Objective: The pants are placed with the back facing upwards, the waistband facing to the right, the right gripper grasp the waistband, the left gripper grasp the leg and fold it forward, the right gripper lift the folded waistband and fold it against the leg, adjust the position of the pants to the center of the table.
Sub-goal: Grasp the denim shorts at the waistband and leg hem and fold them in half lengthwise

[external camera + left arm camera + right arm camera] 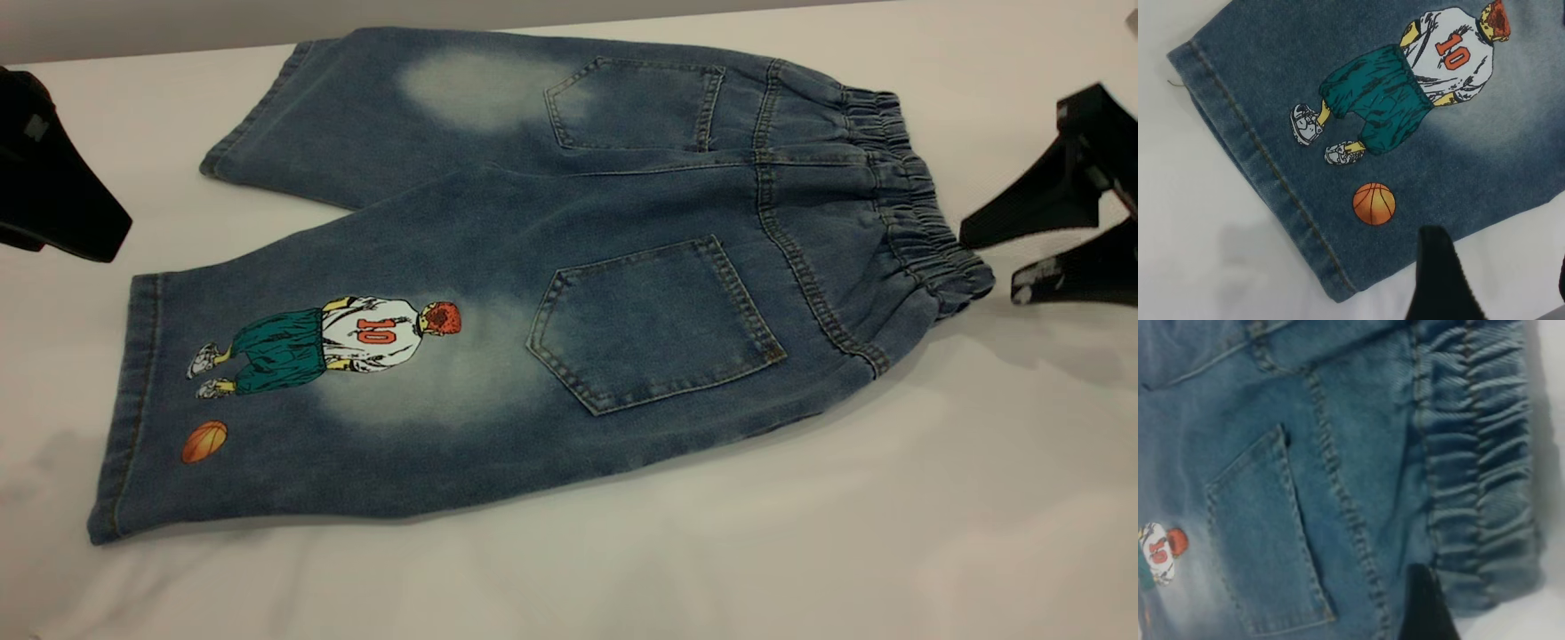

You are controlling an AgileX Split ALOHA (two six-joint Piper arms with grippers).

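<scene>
A seam (pixel 667 169) holds both legs together at the seat of the pants. The plain leg (pixel 373 112) will get dragged along when I lift and pull the waistband.
The pants (pixel 569 267) lie flat on the white table (pixel 800 533), back up, both patch pockets showing. The elastic waistband (pixel 916 204) points right. The leg (pixel 311 400) with the printed player and orange ball is the nearer one, its hem at the left. My right gripper (pixel 991 267) hovers just right of the waistband's near corner, open and holding nothing. In the right wrist view one of its fingers (pixel 1425 607) shows over the waistband (pixel 1478 467). My left gripper (pixel 62 204) hangs off the leg's hem, open; its finger (pixel 1438 280) is over the edge of the leg (pixel 1271 87).
The plain leg (pixel 356 116) with a pale patch lies farther back, spread apart from the printed one. Bare white table surrounds the pants, widest along the front. The cloth cover shows soft wrinkles near the front left (pixel 178 578).
</scene>
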